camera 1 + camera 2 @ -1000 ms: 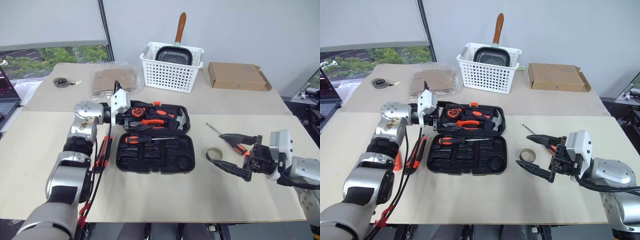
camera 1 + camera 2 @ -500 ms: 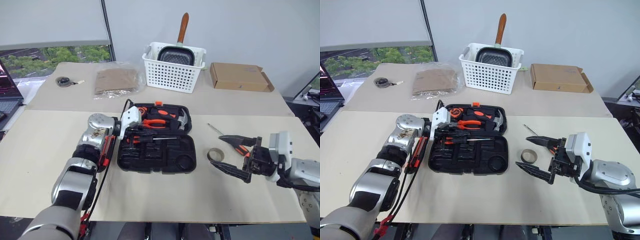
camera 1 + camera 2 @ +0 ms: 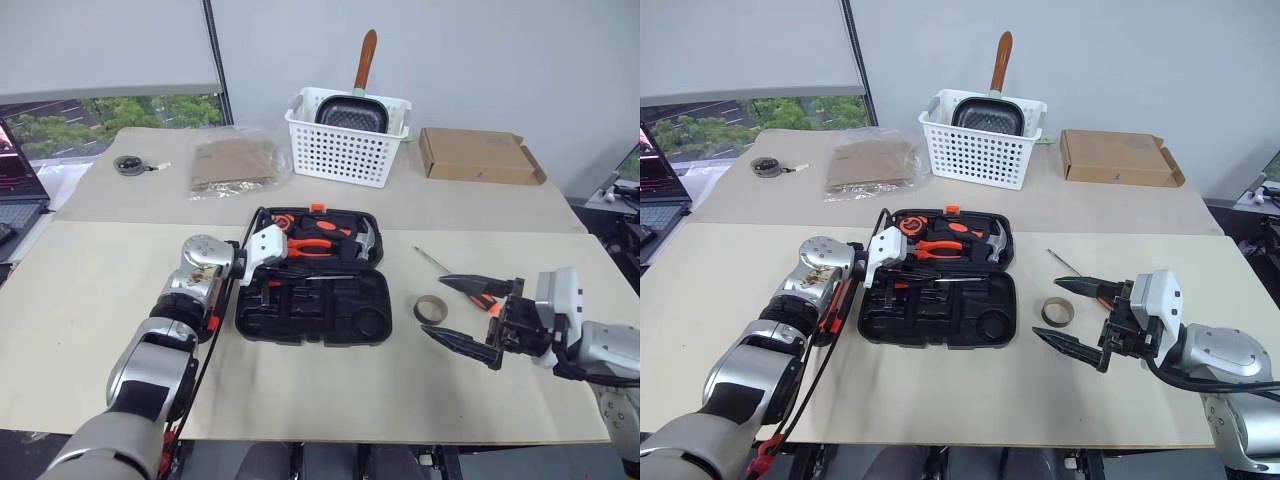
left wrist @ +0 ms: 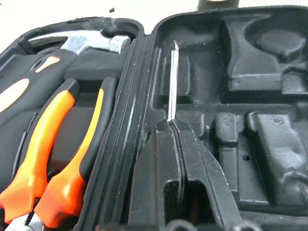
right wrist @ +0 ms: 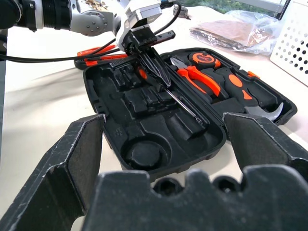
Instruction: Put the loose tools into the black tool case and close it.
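Note:
My right gripper will lower the black and orange screwdriver (image 3: pixel 484 300), and it should fit head to tail with the long screwdriver, because an empty slot (image 5: pixel 187 126) shows beside the tool case's round hollow.
The black tool case (image 3: pixel 340 318) lies open mid-table. Its rear half holds orange-handled pliers (image 3: pixel 312 243) and a hammer. My left gripper (image 3: pixel 280 273) is low over the case's left end, shut and empty, pressing on top of the handle of a long screwdriver. The screwdriver's shaft (image 4: pixel 173 79) runs along the front half. Orange-black tools (image 3: pixel 836 300) lie left of the case, partly hidden by my left arm. My right gripper (image 3: pixel 434 305) hovers open at the right. A greyish tape ring (image 3: pixel 1057 311) and a small orange screwdriver (image 3: pixel 1064 264) lie by it.
At the back stand a white perforated basket (image 3: pixel 345 152) holding a black pan, a brown cardboard box (image 3: pixel 478 155) and a plastic bag (image 3: pixel 235 160). A round dark disc (image 3: pixel 127 164) lies at the far left, and a laptop (image 3: pixel 10 195) sits at the left edge.
My left gripper has come down from beside the lid onto the screwdriver in the case's front half and pressed on its handle with closed, empty fingers. The right arm has kept still.

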